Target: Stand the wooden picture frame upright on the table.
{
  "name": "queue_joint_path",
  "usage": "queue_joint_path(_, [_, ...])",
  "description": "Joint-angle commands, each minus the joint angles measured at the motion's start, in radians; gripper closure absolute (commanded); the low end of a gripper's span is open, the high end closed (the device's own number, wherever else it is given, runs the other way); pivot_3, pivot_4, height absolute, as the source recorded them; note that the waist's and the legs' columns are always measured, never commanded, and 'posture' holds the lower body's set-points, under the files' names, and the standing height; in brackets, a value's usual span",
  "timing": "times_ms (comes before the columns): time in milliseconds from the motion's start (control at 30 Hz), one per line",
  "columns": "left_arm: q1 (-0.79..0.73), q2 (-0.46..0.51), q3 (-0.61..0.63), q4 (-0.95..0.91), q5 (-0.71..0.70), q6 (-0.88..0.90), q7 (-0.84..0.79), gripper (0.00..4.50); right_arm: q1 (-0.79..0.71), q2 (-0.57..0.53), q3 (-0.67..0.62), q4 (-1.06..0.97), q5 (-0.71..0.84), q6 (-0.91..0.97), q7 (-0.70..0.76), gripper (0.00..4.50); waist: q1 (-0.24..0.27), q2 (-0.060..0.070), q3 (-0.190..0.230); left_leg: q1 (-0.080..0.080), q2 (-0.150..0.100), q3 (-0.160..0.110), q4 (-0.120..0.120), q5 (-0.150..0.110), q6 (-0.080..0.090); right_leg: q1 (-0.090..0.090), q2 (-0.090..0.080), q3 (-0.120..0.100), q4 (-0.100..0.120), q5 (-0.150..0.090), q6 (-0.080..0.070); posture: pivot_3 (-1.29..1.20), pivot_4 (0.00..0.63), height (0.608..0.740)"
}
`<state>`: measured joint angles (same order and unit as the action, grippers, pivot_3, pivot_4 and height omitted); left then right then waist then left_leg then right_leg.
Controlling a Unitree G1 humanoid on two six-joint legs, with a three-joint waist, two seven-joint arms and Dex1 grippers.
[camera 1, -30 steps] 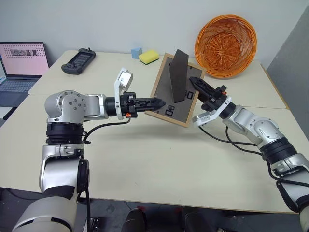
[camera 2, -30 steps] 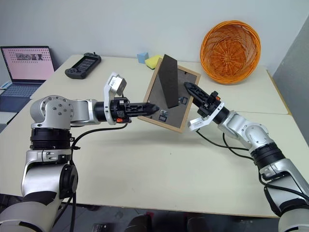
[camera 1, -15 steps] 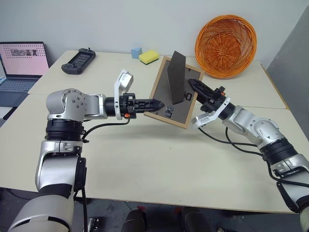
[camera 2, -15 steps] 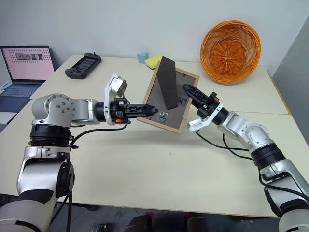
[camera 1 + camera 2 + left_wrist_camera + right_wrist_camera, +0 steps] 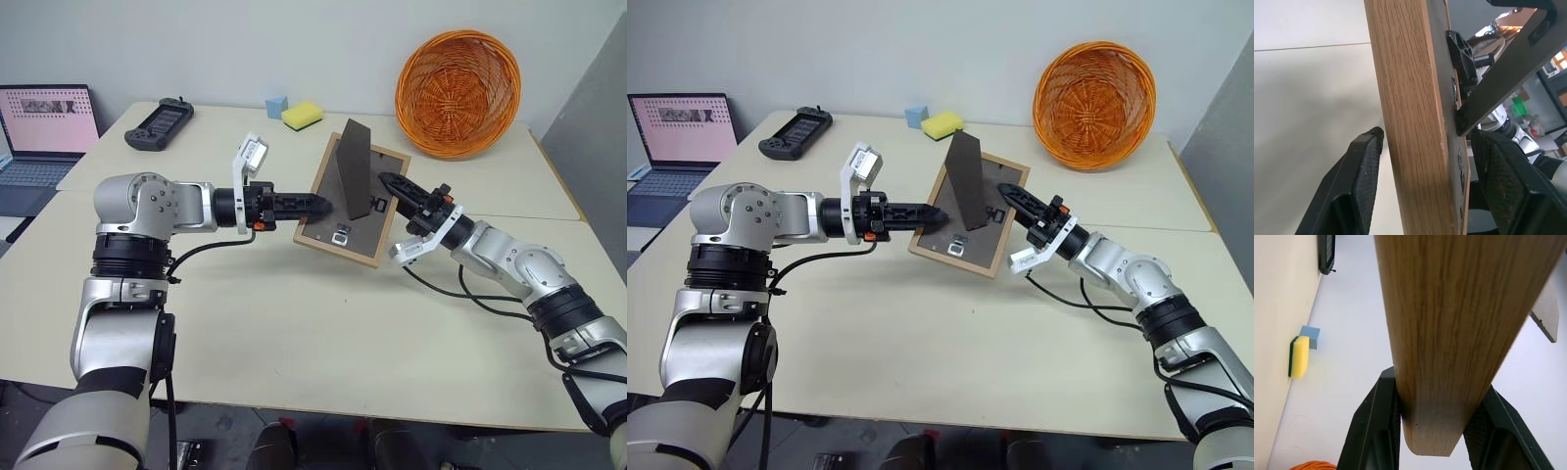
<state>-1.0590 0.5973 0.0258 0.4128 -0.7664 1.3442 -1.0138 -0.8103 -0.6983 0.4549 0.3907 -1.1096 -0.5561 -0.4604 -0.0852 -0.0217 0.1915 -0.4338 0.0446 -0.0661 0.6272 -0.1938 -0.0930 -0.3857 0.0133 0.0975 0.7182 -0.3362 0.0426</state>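
My left gripper should move out of the way before my right gripper turns the picture frame's front toward me and lowers the picture frame, because the wooden picture frame's dark back (image 5: pixel 370 234) is facing me.
The wooden picture frame (image 5: pixel 345 217) hangs tilted over the middle of the table (image 5: pixel 294 323), its dark back toward me and its fold-out stand (image 5: pixel 353 181) swung out. I cannot tell whether its lower edge touches the tabletop. My right gripper (image 5: pixel 385 181) is shut on the frame's right edge; in the right wrist view both fingers (image 5: pixel 1376 431) press the wood (image 5: pixel 1449 323). My left gripper (image 5: pixel 326 204) is open, its fingers (image 5: pixel 1354 191) straddling the frame's left edge (image 5: pixel 1410 122) with a gap on each side.
An orange wicker basket (image 5: pixel 458 80) stands at the back right. A yellow sponge (image 5: pixel 302 115) and a blue block (image 5: pixel 277 106) lie behind the frame. A black game controller (image 5: pixel 159 123) and a laptop (image 5: pixel 44 122) are at the back left.
The frame has come down toward the table in the right gripper's hold. The left gripper, shut on the frame's left edge before, has opened around it.
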Motion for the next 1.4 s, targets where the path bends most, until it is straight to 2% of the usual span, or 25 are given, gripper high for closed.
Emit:
queue_joint_path(33, [-0.01, 0.026, 0.005, -0.042, 0.004, -0.024, -0.03, 1.49, -0.02, -0.003, -0.024, -0.021, 0.021, 0.0, -0.007, 3.22, 0.0, 0.0, 0.0, 0.0, 0.0, 0.0, 0.0, 0.0, 0.0, 0.0, 0.0, 0.0, 0.0, 0.0, 0.0, 0.0, 0.15, 0.74])
queue_joint_path(267, [0.009, 0.062, 0.043, -0.079, 0.005, -0.072, -0.043, 1.49, -0.02, 0.001, -0.032, 0.003, 0.036, 0.008, -0.001, 3.22, 0.0, 0.0, 0.0, 0.0, 0.0, 0.0, 0.0, 0.0, 0.0, 0.0, 0.0, 0.0, 0.0, 0.0, 0.0, 0.0, 0.15, 0.74])
queue_joint_path(400, [0.085, 0.091, 0.148, -0.244, -0.009, -0.201, -0.01, 1.49, -0.026, 0.033, -0.079, 0.057, 0.19, -0.009, 0.104, 3.22, -0.004, 0.0, 0.0, 0.0, 0.001, 0.001, 0.0, 0.0, 0.0, 0.0, 0.0, 0.0, 0.0, 0.0, 0.0, 0.0, 0.15, 0.74])
queue_joint_path(567, [0.224, 0.019, 0.256, -0.517, 0.048, -0.431, 0.155, 1.49, -0.03, 0.12, -0.173, 0.021, 0.559, 0.018, 0.373, 3.22, -0.003, 0.0, 0.0, 0.0, 0.001, 0.0, 0.0, 0.0, 0.0, 0.001, -0.001, 0.0, -0.001, 0.0, 0.0, 0.0, 0.15, 0.74])
queue_joint_path(667, [0.329, -0.033, 0.321, -0.675, 0.012, -0.448, 0.262, 1.49, -0.055, 0.191, -0.226, -0.007, 0.745, 0.12, 0.539, 3.22, -0.002, 0.0, 0.0, 0.001, 0.002, 0.002, 0.0, 0.0, 0.0, 0.003, -0.001, -0.001, -0.001, 0.0, 0.0, 0.0, 0.15, 0.74])
queue_joint_path(800, [0.43, -0.111, 0.325, -0.819, 0.007, -0.482, 0.391, 1.49, -0.078, 0.287, -0.27, -0.071, 0.983, 0.291, 0.758, 3.22, 0.0, 0.0, 0.0, 0.002, 0.002, 0.001, 0.002, -0.001, 0.001, 0.004, -0.001, -0.001, -0.001, 0.0, 0.0, 0.0, 0.15, 0.74])
queue_joint_path(1000, [0.519, -0.179, 0.32, -0.923, 0.025, -0.549, 0.515, 1.49, -0.08, 0.366, -0.301, -0.143, 1.196, 0.593, 0.98, 3.22, 0.003, 0.0, 0.0, 0.002, 0.001, -0.002, 0.002, -0.001, 0.002, 0.006, -0.001, -0.003, -0.001, 0.0, 0.0, 0.0, 0.15, 0.74])
queue_joint_path(1100, [0.595, -0.153, 0.297, -0.973, 0.015, -0.542, 0.508, 1.49, -0.067, 0.381, -0.314, -0.164, 1.311, 0.764, 1.095, 3.22, 0.003, 0.0, 0.0, 0.002, 0.002, -0.002, 0.002, -0.001, 0.002, 0.006, -0.001, -0.003, -0.001, 0.0, 0.0, 0.0, 0.15, 0.74])
queue_joint_path(1200, [0.657, -0.112, 0.29, -0.998, -0.028, -0.53, 0.459, 1.49, -0.049, 0.375, -0.316, -0.158, 1.355, 0.866, 1.161, 3.22, 0.002, 0.0, 0.0, 0.002, 0.001, -0.002, 0.002, -0.002, 0.003, 0.006, -0.001, -0.003, -0.001, 0.0, 0.0, 0.0, 0.15, 0.74])
queue_joint_path(1400, [0.709, -0.005, 0.308, -1.011, -0.077, -0.522, 0.41, 1.49, -0.009, 0.385, -0.329, -0.115, 1.411, 0.939, 1.247, 3.22, 0.003, 0.0, 0.0, 0.002, 0.001, -0.003, 0.002, -0.002, 0.003, 0.006, 0.0, -0.004, -0.002, 0.0, 0.0, 0.0, 0.15, 0.74])
